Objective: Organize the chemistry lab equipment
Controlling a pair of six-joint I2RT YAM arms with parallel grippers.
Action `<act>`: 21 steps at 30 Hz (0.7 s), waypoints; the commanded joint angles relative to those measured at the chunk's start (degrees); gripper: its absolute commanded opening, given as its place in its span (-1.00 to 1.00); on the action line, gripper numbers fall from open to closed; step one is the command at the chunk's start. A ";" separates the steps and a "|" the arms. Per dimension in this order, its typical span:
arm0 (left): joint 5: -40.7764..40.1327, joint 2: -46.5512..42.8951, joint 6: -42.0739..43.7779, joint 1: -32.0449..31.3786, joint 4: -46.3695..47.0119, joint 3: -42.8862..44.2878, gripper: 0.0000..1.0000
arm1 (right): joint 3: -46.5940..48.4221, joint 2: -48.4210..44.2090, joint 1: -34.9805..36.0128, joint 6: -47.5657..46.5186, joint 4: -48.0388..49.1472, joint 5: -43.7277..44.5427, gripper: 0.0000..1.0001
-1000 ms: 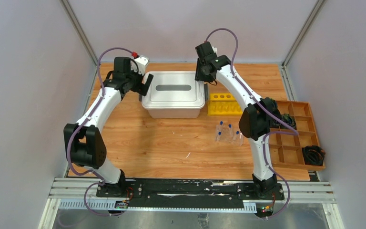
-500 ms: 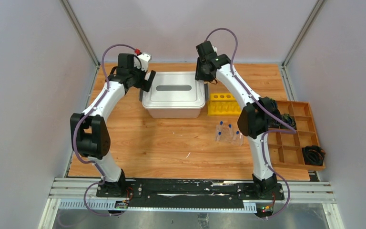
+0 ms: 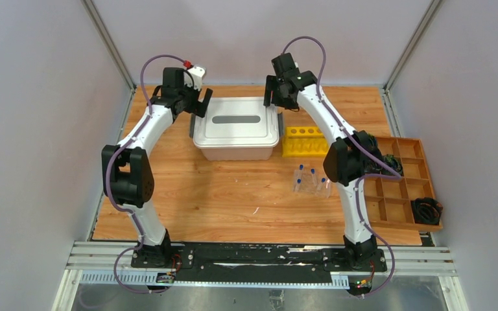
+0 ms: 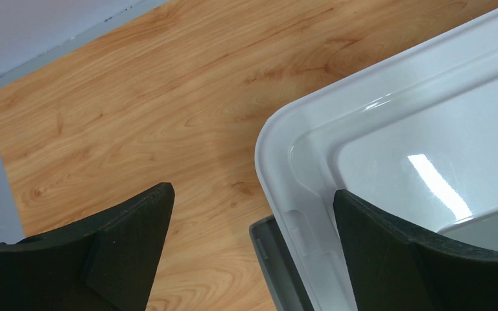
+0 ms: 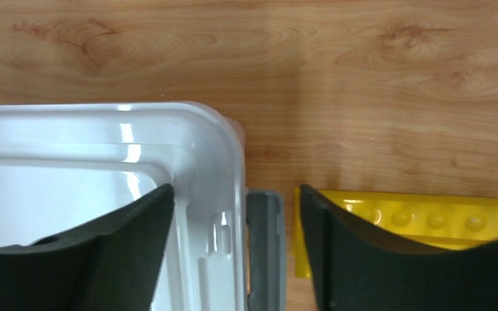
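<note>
My left gripper needs to back off from the lid's corner (image 4: pixel 284 137), which it straddles above the open grey latch, and then swing the latch (image 3: pixel 192 126) up onto the lid's rim from outside.
Several small clear blue-capped tubes (image 3: pixel 311 173) stand in a clear tube rack (image 3: pixel 310 186) on the table right of centre. A small white sliver (image 3: pixel 255 210) lies in front of them. A white lidded bin (image 3: pixel 236 139) sits at the back. My left gripper (image 3: pixel 198 103) (image 4: pixel 253 220) is open, straddling the lid's left rim (image 4: pixel 285 168) and its grey latch (image 4: pixel 279 259). My right gripper (image 3: pixel 275 97) (image 5: pixel 237 214) is open over the lid's right rim (image 5: pixel 227 168), the grey latch (image 5: pixel 264 246) between its fingers untouched.
A yellow rack (image 3: pixel 305 141) (image 5: pixel 441 220) with round holes lies just right of the bin, close to my right finger. A wooden compartment tray (image 3: pixel 410 194) with black coiled items (image 3: pixel 426 209) sits at the table's right edge. Walls enclose the back and sides.
My left arm swung back and right, bringing its open gripper to the bin's left rim. The right gripper's jaws widened at the bin's right latch and shifted slightly up.
</note>
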 commanded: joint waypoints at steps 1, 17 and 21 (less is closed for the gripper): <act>-0.78 -0.16 -0.39 1.55 -3.65 -1.26 1.00 | 1.18 -4.30 -0.03 -0.72 -1.98 -1.59 0.67; 8.59 -9.13 -8.14 6.74 -12.61 2.18 1.00 | -40.45 -21.33 -7.08 9.46 25.75 -28.86 0.98; 19.95 -11.89 -14.07 13.73 -11.41 -1.26 1.00 | -41.47 -19.36 -7.99 10.71 28.64 -33.33 0.99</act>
